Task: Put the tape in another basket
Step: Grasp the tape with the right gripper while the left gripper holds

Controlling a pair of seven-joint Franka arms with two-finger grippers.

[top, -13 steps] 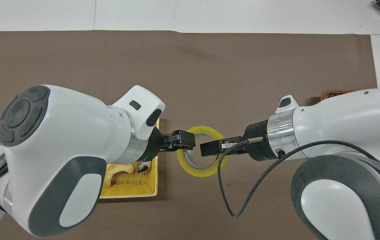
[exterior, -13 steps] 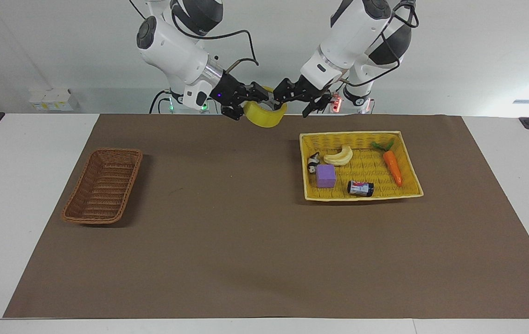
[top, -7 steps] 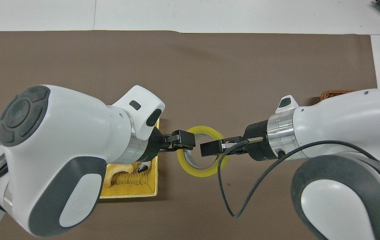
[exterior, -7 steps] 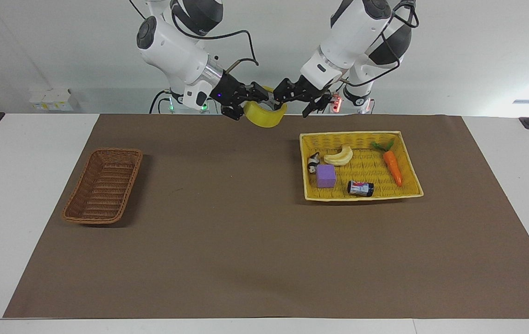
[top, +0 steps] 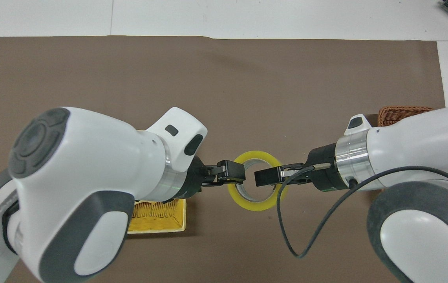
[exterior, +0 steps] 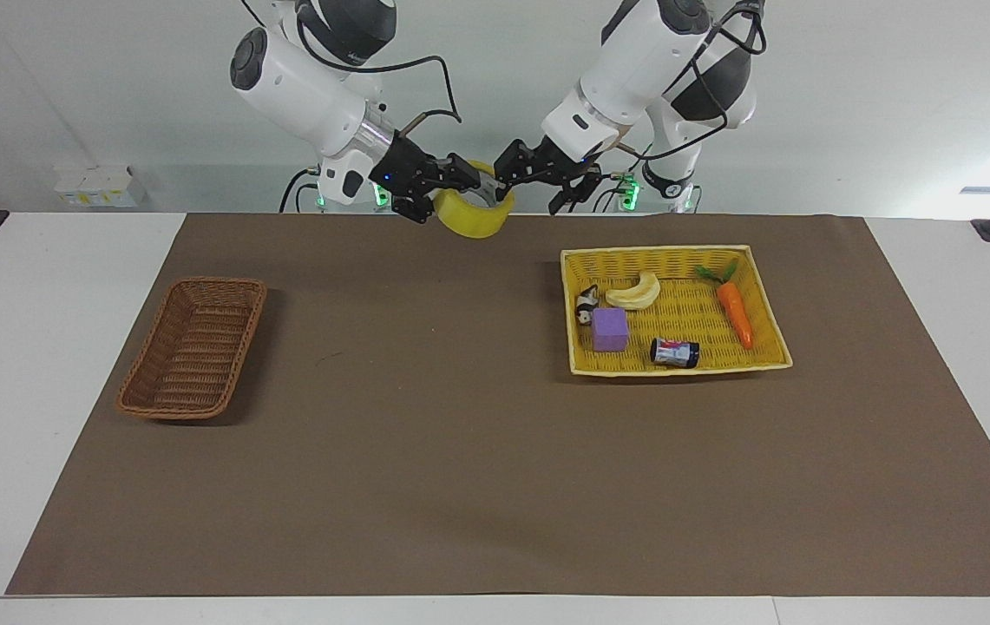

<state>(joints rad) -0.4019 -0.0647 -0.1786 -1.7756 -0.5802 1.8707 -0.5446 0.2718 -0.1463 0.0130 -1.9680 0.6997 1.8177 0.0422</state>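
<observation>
The tape is in my right gripper, and my open left gripper is at the tape's rim (top: 236, 190). My left gripper should move left, away from the tape, before the tape goes to the brown basket (exterior: 194, 347).
The tape (exterior: 465, 224), a yellowish roll, hangs in the air between the two arms, over the mat between the tray and the basket. My right gripper (exterior: 464, 179) is shut on the roll's wall, one finger reaching inside the ring (top: 265, 177). My left gripper (exterior: 508, 168) is open, and its fingertips stand at the tape's rim (top: 253, 206) on the side toward the left arm (top: 234, 177). The brown wicker basket (exterior: 191, 347) sits at the right arm's end of the mat. In the overhead view only a corner of the basket (top: 402, 114) shows past the right arm.
A yellow woven tray (exterior: 677, 259) toward the left arm's end holds a banana (exterior: 635, 292), a carrot (exterior: 734, 314), a purple block (exterior: 610, 329), a small can (exterior: 674, 352) and a little figure (exterior: 586, 306). The left arm covers most of the tray (top: 157, 222) from above.
Both grippers and the tape between them have shifted together toward the right arm's end of the table. Neither gripper has opened or shut.
</observation>
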